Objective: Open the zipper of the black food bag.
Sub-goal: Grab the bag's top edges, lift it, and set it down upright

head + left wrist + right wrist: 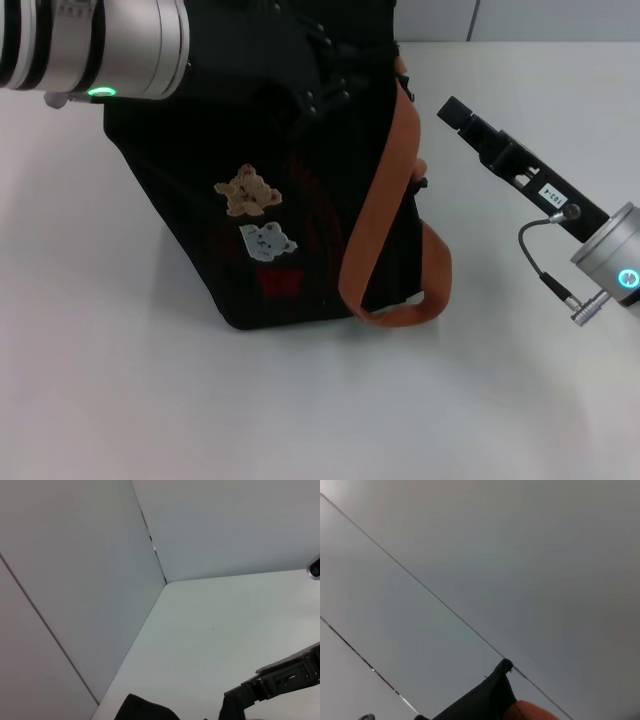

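The bag's top edge (384,72) is held by my left gripper, so next my right gripper turns and goes in at the bag's side (417,190) behind the orange-brown strap before it opens the zipper.
The black food bag (260,170) stands in the middle of the white table, its side with the tan and white bear patches (255,215) and red lettering facing me. An orange-brown strap (375,230) hangs down its right side. The zipper does not stand out against the black fabric on top. My left arm (100,45) reaches in from the upper left, and its dark gripper (325,70) lies over the bag's top, merging with the fabric. My right gripper (450,110) hovers just right of the bag's upper right corner, pointing at it without touching.
White table (150,400) all around the bag, with grey wall panels (75,580) behind. The left wrist view catches the right gripper (280,680) and a bit of the bag (145,711). In the right wrist view a bag corner (485,700) and strap (530,712) show.
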Action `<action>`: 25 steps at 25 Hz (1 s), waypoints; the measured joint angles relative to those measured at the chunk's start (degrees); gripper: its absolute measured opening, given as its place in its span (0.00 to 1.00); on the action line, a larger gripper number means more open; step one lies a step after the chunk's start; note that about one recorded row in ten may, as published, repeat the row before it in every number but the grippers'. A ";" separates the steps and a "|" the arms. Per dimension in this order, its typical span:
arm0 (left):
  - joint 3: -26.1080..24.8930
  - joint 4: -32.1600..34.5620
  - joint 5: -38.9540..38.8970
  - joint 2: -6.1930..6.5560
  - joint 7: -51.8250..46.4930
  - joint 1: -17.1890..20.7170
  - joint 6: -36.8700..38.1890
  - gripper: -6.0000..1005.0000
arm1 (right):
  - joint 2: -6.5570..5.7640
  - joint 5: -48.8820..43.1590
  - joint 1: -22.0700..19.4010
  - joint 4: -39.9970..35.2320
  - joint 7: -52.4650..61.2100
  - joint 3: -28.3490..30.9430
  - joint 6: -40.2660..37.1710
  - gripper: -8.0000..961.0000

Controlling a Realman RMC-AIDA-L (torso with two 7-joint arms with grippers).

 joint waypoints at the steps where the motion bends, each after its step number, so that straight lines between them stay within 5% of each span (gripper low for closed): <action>1: -0.02 -0.01 -0.01 -0.01 0.04 0.00 0.00 0.19 | -0.04 -0.14 0.22 -0.06 -0.72 -0.05 0.03 0.03; 9: -0.49 0.13 -0.84 0.08 0.67 0.86 0.01 0.19 | -0.45 -2.83 0.09 -9.30 -4.84 -0.26 -0.61 0.09; 16: -1.64 -0.35 -3.34 0.04 1.50 1.29 0.13 0.19 | -0.52 -3.22 -0.96 -17.75 -28.23 -5.50 -0.09 0.18; 20: -1.46 -0.77 -3.37 -0.02 1.51 1.31 0.01 0.19 | -0.28 -2.86 -1.02 -15.95 -39.83 -5.80 -0.06 0.36; 25: -1.34 -1.27 -4.27 -0.10 1.51 1.32 -0.14 0.19 | -0.13 -1.01 -0.44 -8.15 -59.59 -5.16 -0.22 0.40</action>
